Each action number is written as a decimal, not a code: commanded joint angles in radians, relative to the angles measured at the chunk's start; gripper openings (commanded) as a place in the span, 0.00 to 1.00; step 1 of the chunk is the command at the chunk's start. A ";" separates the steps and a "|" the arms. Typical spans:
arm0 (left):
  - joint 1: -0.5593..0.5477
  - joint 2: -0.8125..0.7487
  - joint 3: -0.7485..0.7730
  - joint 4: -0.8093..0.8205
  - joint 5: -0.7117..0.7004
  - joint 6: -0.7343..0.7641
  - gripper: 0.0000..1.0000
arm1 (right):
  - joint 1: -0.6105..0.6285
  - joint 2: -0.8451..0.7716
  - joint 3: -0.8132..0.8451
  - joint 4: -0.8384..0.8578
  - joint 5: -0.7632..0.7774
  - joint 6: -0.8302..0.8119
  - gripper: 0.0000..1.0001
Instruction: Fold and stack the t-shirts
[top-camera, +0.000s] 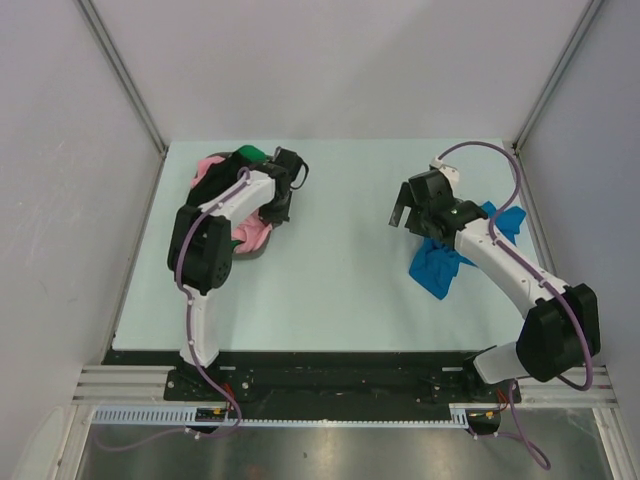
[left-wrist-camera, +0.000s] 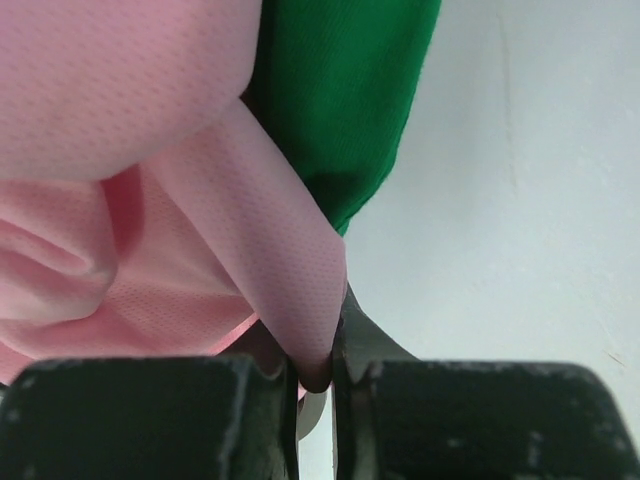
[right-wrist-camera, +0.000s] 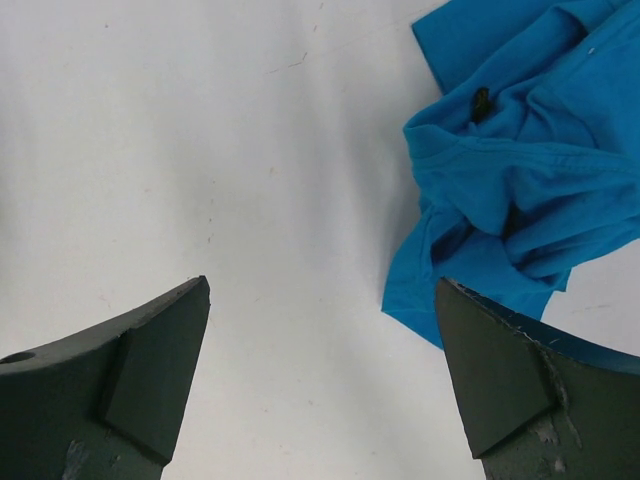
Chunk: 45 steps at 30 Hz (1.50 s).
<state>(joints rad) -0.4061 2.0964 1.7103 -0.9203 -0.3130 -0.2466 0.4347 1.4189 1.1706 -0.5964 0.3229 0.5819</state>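
The dark rounded edge (top-camera: 260, 246) is between my closed fingers and the back corner (top-camera: 174, 156) is clear. My left gripper should keep pushing the pile until it sits in that corner.
A pile of t-shirts lies at the table's back left, with pink cloth (top-camera: 209, 170) and green cloth (top-camera: 252, 153) showing around my left arm. My left gripper (top-camera: 276, 206) is over the pile's right side. In the left wrist view it (left-wrist-camera: 317, 385) is shut on a fold of the pink t-shirt (left-wrist-camera: 150, 200), with the green t-shirt (left-wrist-camera: 345, 90) behind. The bright blue t-shirt (top-camera: 441, 265) lies crumpled at the right. My right gripper (top-camera: 404, 216) hangs open left of it. In the right wrist view the blue t-shirt (right-wrist-camera: 520, 170) reaches the right finger (right-wrist-camera: 510, 390), and nothing is between the jaws (right-wrist-camera: 320, 345).
The pale table (top-camera: 340, 280) is walled by white panels at the back and sides. A dark rounded edge (top-camera: 252, 252) peeks out under the pink cloth at the pile's near side. My right arm (top-camera: 500, 265) crosses over the blue t-shirt.
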 joint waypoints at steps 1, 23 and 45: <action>0.104 0.109 0.003 0.139 -0.094 0.159 0.00 | 0.025 0.020 0.009 0.037 0.007 0.029 1.00; 0.369 0.353 0.440 0.017 -0.156 0.316 0.00 | 0.111 0.187 0.011 0.176 -0.016 0.018 1.00; 0.374 0.171 0.370 -0.008 -0.037 0.167 1.00 | 0.163 0.154 0.044 0.139 0.002 0.004 1.00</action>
<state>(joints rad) 0.0292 2.4050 2.1811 -0.9169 -0.3565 -0.0536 0.5713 1.6287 1.1709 -0.4225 0.2878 0.5934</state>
